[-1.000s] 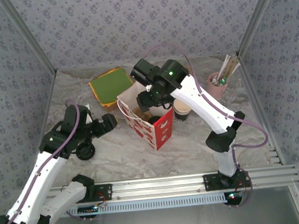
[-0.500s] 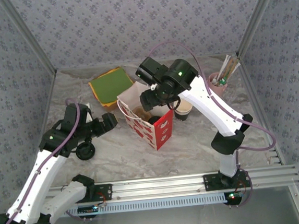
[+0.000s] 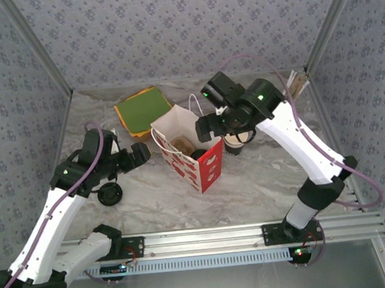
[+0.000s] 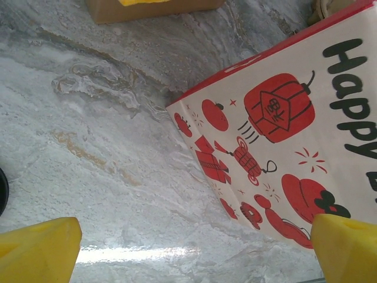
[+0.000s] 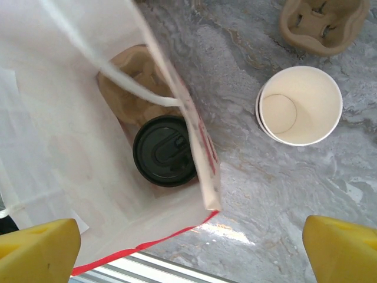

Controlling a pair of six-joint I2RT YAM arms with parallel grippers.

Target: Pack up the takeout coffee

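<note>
My empty right gripper is moving toward the sticks (image 3: 298,84) and should keep going until it closes on one, because the takeout coffee (image 3: 199,154) stands in its carrier inside the open bag.
The takeout coffee (image 5: 165,150), a cup with a black lid, stands in a brown cardboard carrier (image 5: 126,76) at the bottom of the open red-and-white paper bag (image 3: 193,163). My right gripper (image 5: 191,253) hangs open above the bag's right edge with nothing between its yellow fingertips (image 5: 38,247). From above, the same gripper (image 3: 209,125) is over the bag's back right corner. My left gripper (image 4: 197,247) is open, low beside the bag's printed left wall (image 4: 283,135). It holds nothing.
An open, empty paper cup (image 5: 299,105) with a white rim and dark sleeve (image 3: 235,143) stands just right of the bag. A spare carrier (image 5: 324,23), a pink cup of sticks (image 3: 280,109), green and orange napkins (image 3: 142,111) and a loose black lid (image 3: 109,193) lie around.
My right gripper has risen out of the bag and drawn back to the right, its jaws widening. The lidded cup stays in the bag. The left arm has barely moved.
</note>
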